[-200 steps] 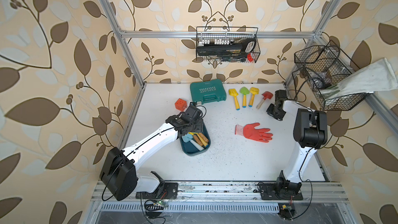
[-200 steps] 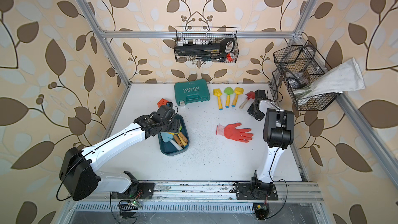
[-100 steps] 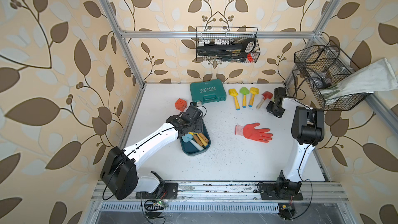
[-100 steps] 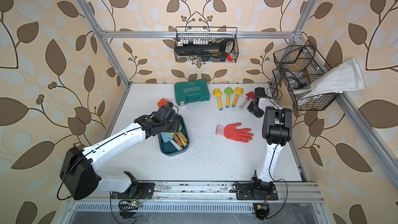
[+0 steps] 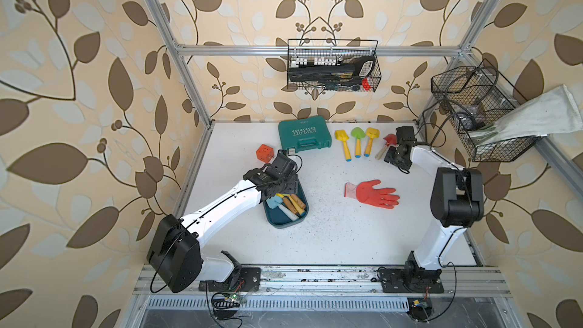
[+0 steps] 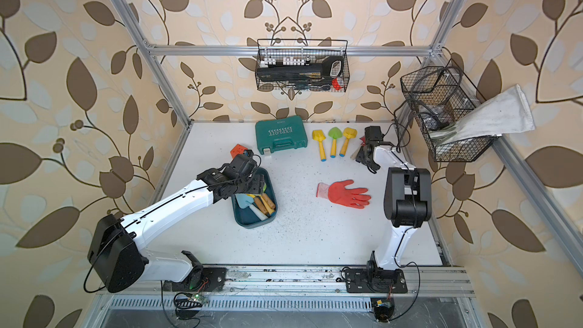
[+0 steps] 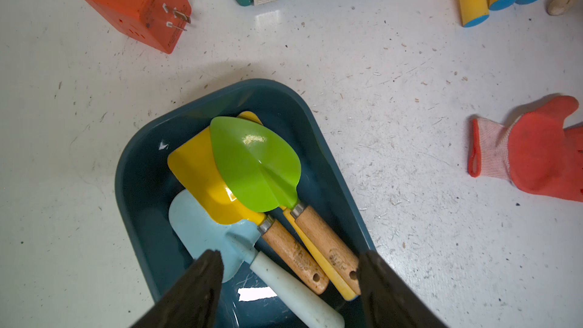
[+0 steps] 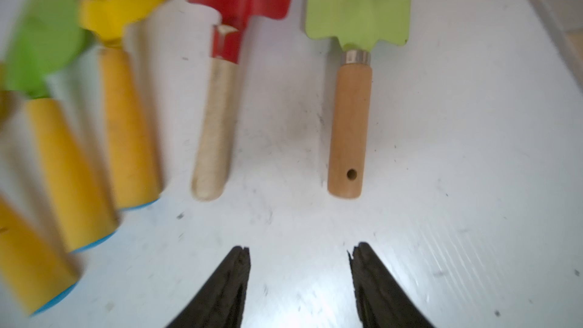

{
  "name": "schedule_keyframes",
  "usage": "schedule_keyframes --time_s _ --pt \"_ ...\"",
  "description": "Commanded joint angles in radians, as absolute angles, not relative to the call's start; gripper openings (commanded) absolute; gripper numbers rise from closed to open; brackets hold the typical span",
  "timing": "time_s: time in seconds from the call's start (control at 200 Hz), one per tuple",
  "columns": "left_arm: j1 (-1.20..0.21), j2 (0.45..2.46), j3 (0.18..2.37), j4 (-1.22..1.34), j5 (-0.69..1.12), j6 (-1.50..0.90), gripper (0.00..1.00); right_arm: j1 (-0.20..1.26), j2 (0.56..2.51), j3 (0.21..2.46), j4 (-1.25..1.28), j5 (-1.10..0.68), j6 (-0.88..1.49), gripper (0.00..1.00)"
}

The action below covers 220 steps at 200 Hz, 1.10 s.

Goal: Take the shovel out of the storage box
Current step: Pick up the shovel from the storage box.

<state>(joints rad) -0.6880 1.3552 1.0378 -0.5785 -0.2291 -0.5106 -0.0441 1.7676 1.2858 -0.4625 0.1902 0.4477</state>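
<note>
The green-bladed shovel (image 7: 256,162) is on top of the yellow-bladed one and far from my right gripper, so my left gripper should grab it by the wooden handle (image 7: 328,246) and pass it over.
The dark teal storage box (image 5: 285,220) (image 7: 151,140) lies left of the table's middle. It holds several shovels: a green-bladed one (image 7: 255,165) and a yellow-bladed one (image 7: 202,178), both with wooden handles, and a pale blue one (image 7: 202,228) with a white handle. My left gripper (image 7: 288,266) hangs open over their handle ends, touching nothing. My right gripper (image 8: 299,254) is open over bare table at the back right. Just beyond it lie a red shovel (image 8: 220,89) (image 5: 386,145) and a light green shovel (image 8: 353,89).
A green hard case (image 5: 304,134) and an orange plug cube (image 5: 264,153) lie behind the box. Three yellow-handled toy shovels (image 5: 356,141) lie left of the red one. A red glove (image 5: 372,194) is mid-table. Wire baskets hang on the back wall (image 5: 332,67) and the right wall (image 5: 473,115).
The right arm has shifted slightly beside the red shovel. The left arm stays over the storage box, nearly still.
</note>
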Motion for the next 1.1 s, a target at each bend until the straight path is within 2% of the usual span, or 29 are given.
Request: schedule_keyframes --time_s 0.0,0.17,0.28,0.455,0.575,0.67,0.89,1.095 --pt "-0.689 1.315 1.059 -0.583 -0.265 -0.535 0.76 0.03 1.595 1.207 -0.408 0.225 0.397 0.56" --pt "-0.677 1.305 1.038 -0.572 -0.262 -0.561 0.77 0.132 1.442 1.157 -0.506 0.108 0.347 0.56" --pt "-0.662 1.298 1.024 -0.559 -0.239 -0.583 0.76 0.241 1.337 1.076 -0.477 0.031 0.369 0.56" --pt "-0.646 1.311 0.984 -0.536 -0.136 -0.668 0.69 0.398 1.281 0.944 -0.423 0.046 0.383 0.55" --pt "-0.639 1.306 0.943 -0.504 -0.084 -0.737 0.65 0.404 1.303 0.874 -0.355 0.016 0.386 0.51" --pt "-0.636 1.304 0.911 -0.472 -0.045 -0.793 0.56 0.399 1.343 0.877 -0.365 -0.031 0.387 0.5" --pt "-0.635 1.35 0.87 -0.382 0.055 -0.913 0.53 0.4 1.312 0.871 -0.357 -0.063 0.4 0.51" --pt "-0.635 1.405 0.825 -0.294 0.099 -0.99 0.46 0.397 1.257 0.856 -0.359 -0.049 0.4 0.51"
